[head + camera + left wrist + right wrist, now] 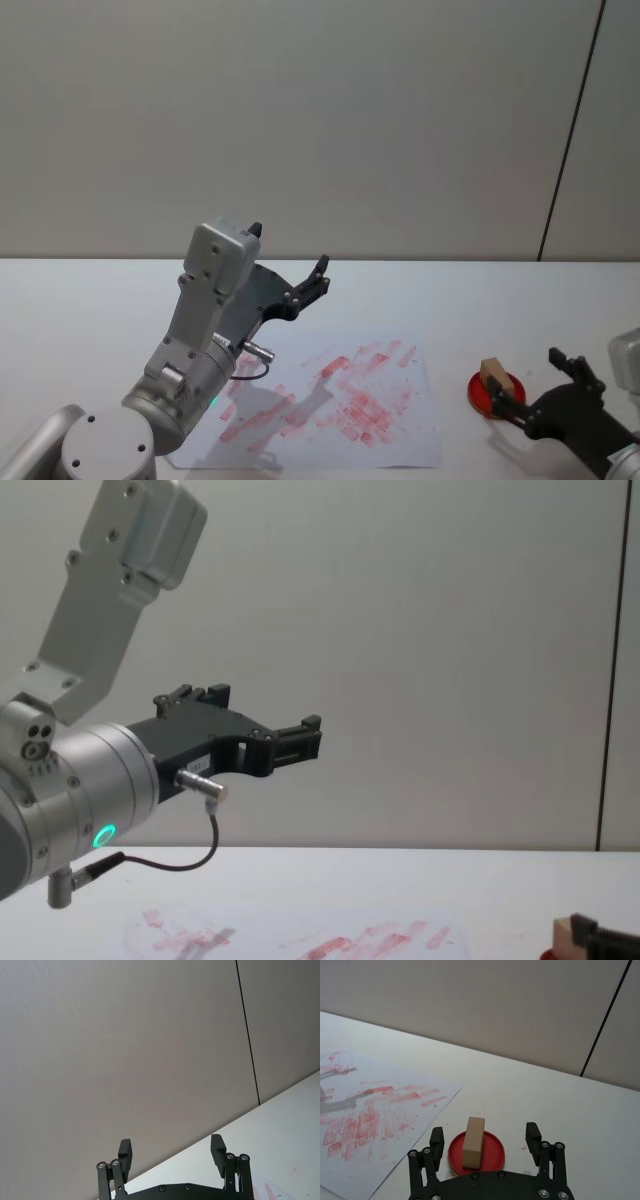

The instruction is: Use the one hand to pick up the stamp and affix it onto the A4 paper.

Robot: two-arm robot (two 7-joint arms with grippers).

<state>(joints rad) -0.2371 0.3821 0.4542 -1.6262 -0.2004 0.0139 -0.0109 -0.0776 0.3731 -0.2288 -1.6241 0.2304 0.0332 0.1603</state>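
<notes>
My gripper will lift the stamp (473,1143) free and leave the red ink pad (493,1154) behind, because the ink pad lies open around the stamp's bottom.
The stamp (473,1141), a light-tan wooden block, stands upright on a low round red ink pad (492,1157) at the table's right. My right gripper (485,1140) is open and low behind it, one finger on each side, neither touching it. In the head view the stamp (492,377) sits just ahead of this gripper (525,374). The A4 paper (340,415), white with red-pink smears, lies flat at the table's centre, left of the pad. My left gripper (290,248), on the arm with the green light and cable, is held high over the paper's left side, open and holding nothing.
The white table (480,300) runs back to a plain grey wall with a dark vertical seam (570,130). The raised left arm (90,780) looms large at the chest view's left. Bare table lies between the paper and the red pad.
</notes>
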